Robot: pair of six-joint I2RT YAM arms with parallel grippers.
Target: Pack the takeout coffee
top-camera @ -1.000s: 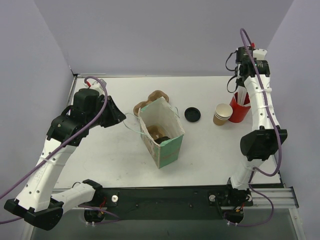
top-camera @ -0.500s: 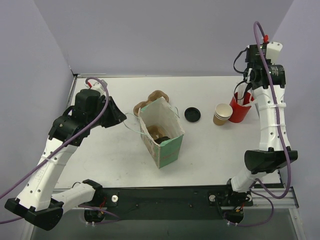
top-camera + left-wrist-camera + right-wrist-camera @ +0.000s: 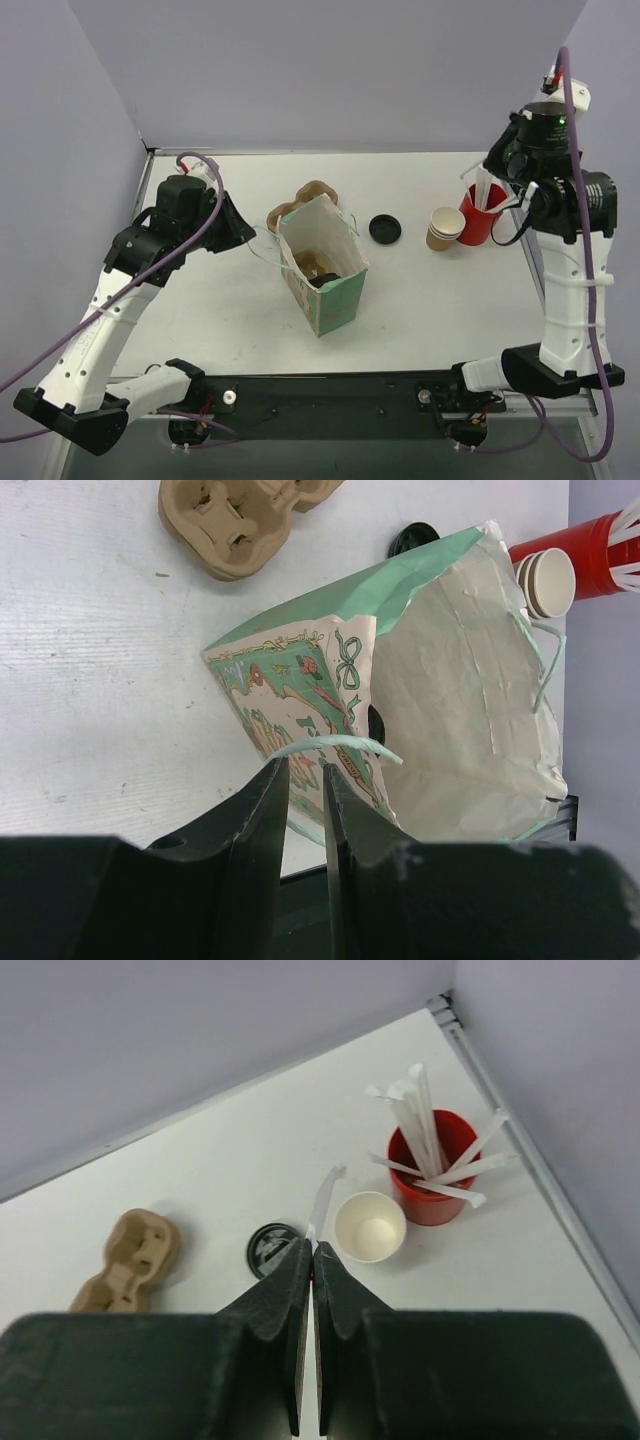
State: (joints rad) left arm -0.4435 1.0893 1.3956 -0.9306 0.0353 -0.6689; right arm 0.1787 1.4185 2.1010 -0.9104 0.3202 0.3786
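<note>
My right gripper should now carry the white stick until the stick's tip is in the bag, because the stick is still over by the red cup, well to the right of the bag's opening point(image 3: 322, 238).
Stacked brown kraft cups point(image 3: 445, 228) with a pale inside point(image 3: 370, 1227) stand on the table beside the red cup of white sticks point(image 3: 478, 216). High above them my right gripper point(image 3: 497, 180) point(image 3: 313, 1247) is shut on one white stick point(image 3: 324, 1196). A green patterned paper bag point(image 3: 322, 268) stands open in the middle, with something brown and dark at its bottom point(image 3: 322, 272). My left gripper point(image 3: 246, 236) point(image 3: 300, 772) is at the bag's left side, its jaws part open at the pale green handle loop point(image 3: 335, 744).
A black lid point(image 3: 385, 229) lies flat between the bag and the cups. The moulded pulp carrier point(image 3: 306, 194) sits right behind the bag. The grey side walls stand close to both arms.
The right arm has risen and swung toward the near right, lifting a white stick out of the red cup. The left arm and bag stay put.
</note>
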